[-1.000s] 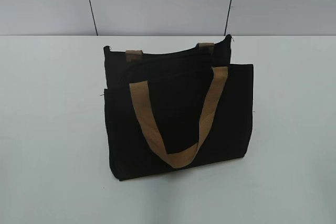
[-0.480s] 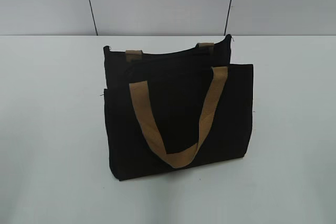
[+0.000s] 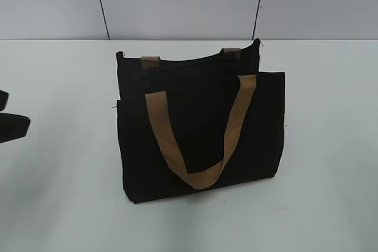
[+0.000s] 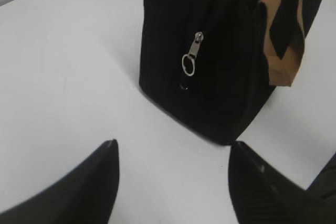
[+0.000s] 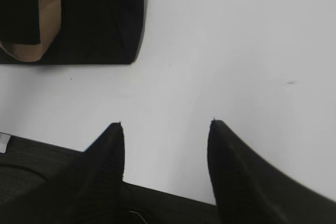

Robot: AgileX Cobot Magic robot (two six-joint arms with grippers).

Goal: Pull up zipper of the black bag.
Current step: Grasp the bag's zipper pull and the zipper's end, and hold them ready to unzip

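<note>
My right gripper has yet to cross to the zipper's pull tab [image 4: 189,62], which hangs loose at the bag's end, so my left gripper should first hold the zipper's tail still.
The black bag [image 3: 201,128] stands upright in the middle of the white table, its tan handle [image 3: 201,146] hanging down the front panel. The left wrist view shows the bag's end [image 4: 210,66] with the zipper's silver pull tab [image 4: 191,56] hanging there. My left gripper [image 4: 170,148] is open and empty, low over the table short of that end; its fingers show at the left edge of the exterior view [image 3: 12,123]. My right gripper [image 5: 167,124] is open and empty over bare table, a bag corner [image 5: 105,19] at its upper left. The right gripper is out of the exterior view.
The white table [image 3: 331,146] ends at a grey panelled wall [image 3: 177,4] behind the bag. The table's front edge and a dark surface below it [image 5: 42,166] show in the right wrist view.
My left gripper has come into the exterior view at the left edge. The bag has not moved.
</note>
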